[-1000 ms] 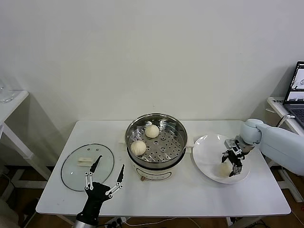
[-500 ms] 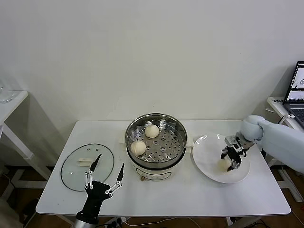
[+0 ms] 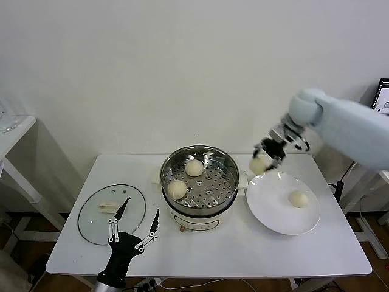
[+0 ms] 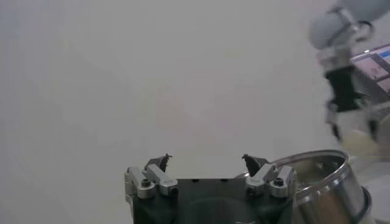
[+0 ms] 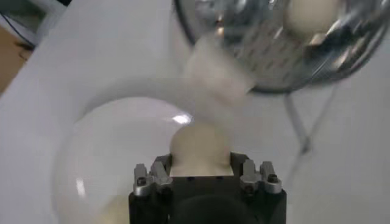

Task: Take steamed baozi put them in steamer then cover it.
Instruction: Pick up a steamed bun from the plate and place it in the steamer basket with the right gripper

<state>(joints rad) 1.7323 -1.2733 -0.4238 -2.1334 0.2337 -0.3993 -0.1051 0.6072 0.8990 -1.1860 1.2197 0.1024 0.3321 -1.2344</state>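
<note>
I should keep moving the held baozi into the open steamer with my right gripper until it reaches the tray's front, a spot clear of the two baozi.
My right gripper is shut on a cream baozi and holds it in the air between the white plate and the steel steamer. The wrist view shows that baozi between the jaws above the plate, with the steamer beyond. Two baozi lie on the steamer's perforated tray. One baozi lies on the plate. My left gripper is open and empty, raised high at the table's front left.
The steamer stands on a white base mid-table. The flat glass lid lies on the table's left part. A small side table stands at far left. A laptop sits at far right. The left wrist view shows the steamer's rim and the right arm.
My right gripper has lifted one baozi off the plate and carried it up and left toward the steamer. One baozi stays on the plate. The left arm has not moved.
</note>
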